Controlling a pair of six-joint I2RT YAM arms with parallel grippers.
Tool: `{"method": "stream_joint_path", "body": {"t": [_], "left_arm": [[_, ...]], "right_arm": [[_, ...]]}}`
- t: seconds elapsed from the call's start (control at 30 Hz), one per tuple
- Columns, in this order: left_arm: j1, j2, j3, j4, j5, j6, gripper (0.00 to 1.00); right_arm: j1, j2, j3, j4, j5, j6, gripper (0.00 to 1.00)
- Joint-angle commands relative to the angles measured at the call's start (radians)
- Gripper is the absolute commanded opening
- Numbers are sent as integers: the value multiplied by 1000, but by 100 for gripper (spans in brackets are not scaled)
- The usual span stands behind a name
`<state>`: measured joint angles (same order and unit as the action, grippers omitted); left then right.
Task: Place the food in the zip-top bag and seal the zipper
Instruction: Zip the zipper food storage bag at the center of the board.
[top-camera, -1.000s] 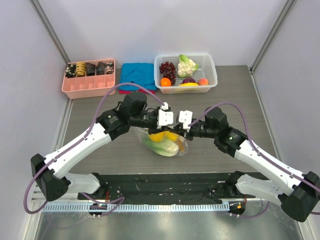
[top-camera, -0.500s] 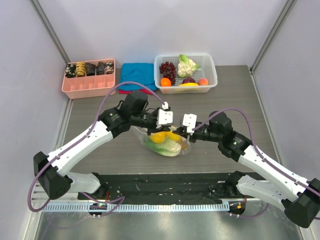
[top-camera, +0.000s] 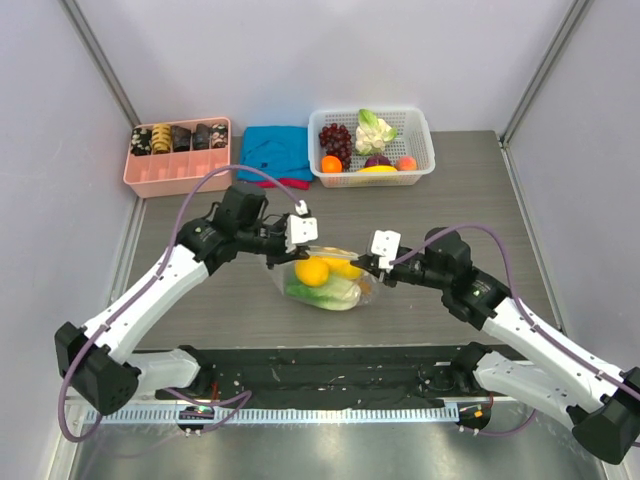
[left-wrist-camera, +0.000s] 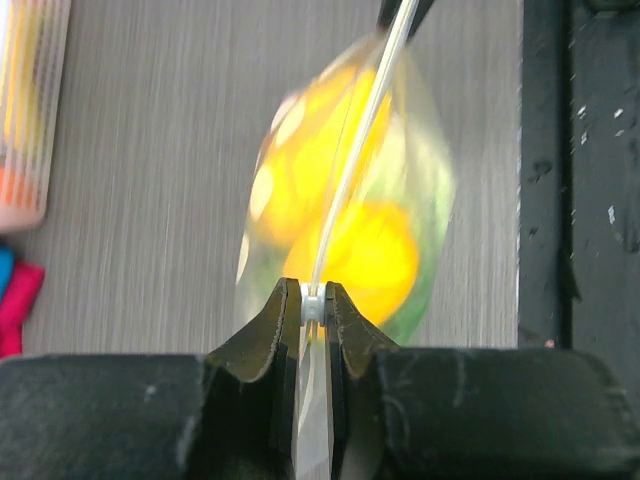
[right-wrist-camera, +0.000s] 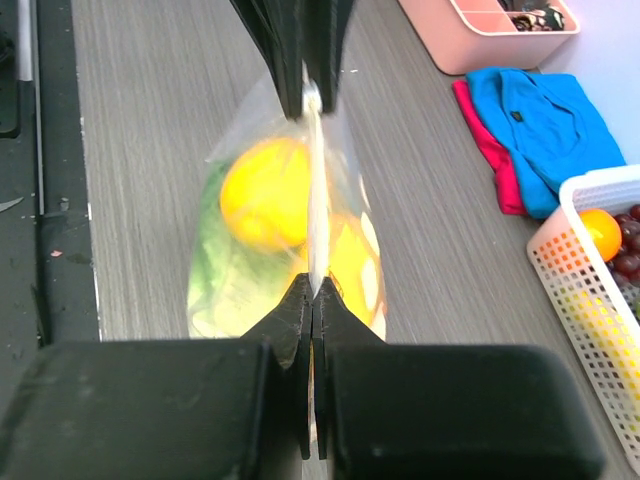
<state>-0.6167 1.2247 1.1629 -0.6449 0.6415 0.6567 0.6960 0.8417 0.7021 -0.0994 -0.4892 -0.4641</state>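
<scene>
The zipper strip (left-wrist-camera: 350, 165) is taut from my right gripper, so my left gripper goes on drawing the white slider (left-wrist-camera: 313, 302) along it to its far end before letting go there.
The clear zip-top bag (top-camera: 325, 278) hangs over the table centre, stretched between both grippers. Inside it I see yellow and orange round fruits (top-camera: 312, 271) and green lettuce (top-camera: 318, 293). My left gripper (top-camera: 292, 242) is shut partway along the zipper (left-wrist-camera: 350, 160), pinching a small white slider piece (left-wrist-camera: 314, 303). My right gripper (top-camera: 366, 262) is shut on the right end of the zipper strip (right-wrist-camera: 317, 190). The strip runs taut and straight between the two grippers. The bag also shows in the left wrist view (left-wrist-camera: 345, 200) and the right wrist view (right-wrist-camera: 275, 230).
A white lattice basket (top-camera: 425, 140) with fruit stands at the back right. A pink tray (top-camera: 180, 175) with rolled-up patterned socks is at the back left. Blue and red cloths (top-camera: 275, 152) lie between them. A black mat (top-camera: 330, 370) runs along the near edge.
Both grippers have moved apart, the left one leftward and the right one rightward. The zipper strip between them is now stretched longer and the bag shows more fully.
</scene>
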Motion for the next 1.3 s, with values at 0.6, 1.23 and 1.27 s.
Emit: {"method": "stream_joint_path", "body": {"t": [0.6, 1.23, 1.27], "left_arm": [[406, -165, -123, -205, -20, 202, 6], [347, -220, -50, -223, 47, -53, 46], [316, -217, -37, -222, 34, -75, 51]], "right_arm": [[-66, -47, 2, 27, 97, 4, 1], [-66, 17, 63, 18, -48, -27, 1], [-64, 22, 68, 18, -69, -25, 1]]}}
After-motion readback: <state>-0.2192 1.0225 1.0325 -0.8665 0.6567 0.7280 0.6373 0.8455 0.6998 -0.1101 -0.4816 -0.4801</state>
